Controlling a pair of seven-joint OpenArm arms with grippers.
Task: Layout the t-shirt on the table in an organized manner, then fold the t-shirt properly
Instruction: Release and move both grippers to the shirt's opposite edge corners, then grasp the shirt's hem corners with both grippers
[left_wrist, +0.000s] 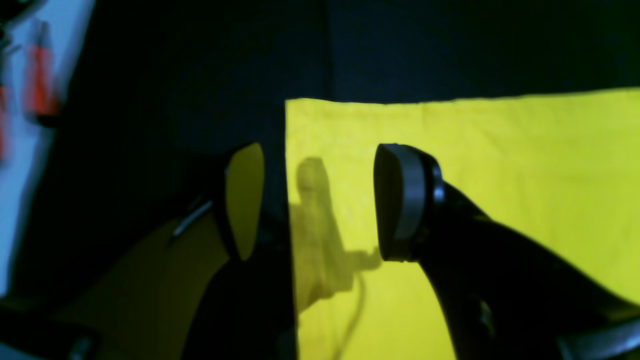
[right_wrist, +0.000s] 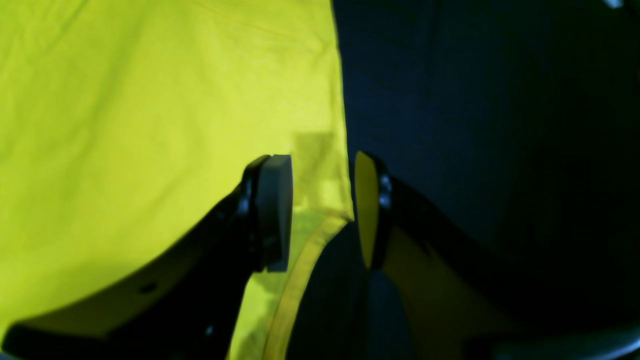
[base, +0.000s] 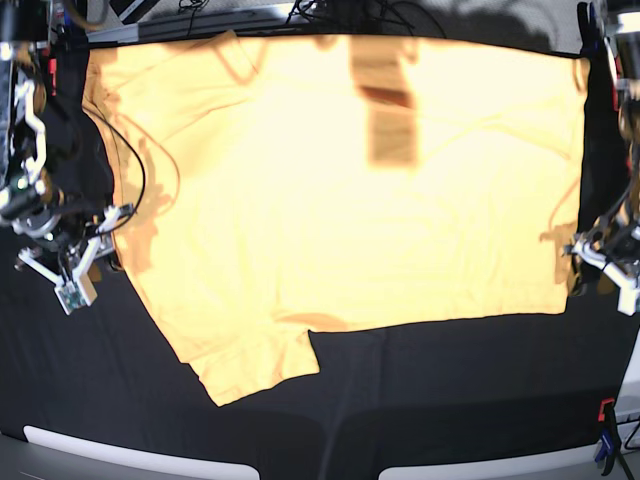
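The sleeve (base: 257, 368) sticks out beyond the t-shirt's far edge (base: 308, 330), so that sleeve will follow along and still stick out when the robot folds the t-shirt's edge inward.
The pale yellow-orange t-shirt (base: 340, 190) lies spread flat across the black table (base: 450, 400), its sleeves toward the base view's left. My left gripper (left_wrist: 320, 205) is open just above the shirt's straight edge (left_wrist: 287, 165). One finger is over the cloth and the other over bare table, near a corner of the shirt. In the base view this left gripper (base: 578, 255) sits at the shirt's right edge. My right gripper (right_wrist: 320, 210) is open over the opposite edge of the t-shirt (right_wrist: 150, 125), beside a stitched band (right_wrist: 300, 260). In the base view the right gripper (base: 112, 225) is at the left.
A red clamp (left_wrist: 40, 85) shows blurred at the table's side. Another clamp (base: 603, 430) stands at the front right corner. Cables (base: 300, 12) run along the far edge. A dark shadow patch (base: 385, 110) falls on the shirt's upper middle. Black cloth (base: 450, 400) stretches in front of the shirt.
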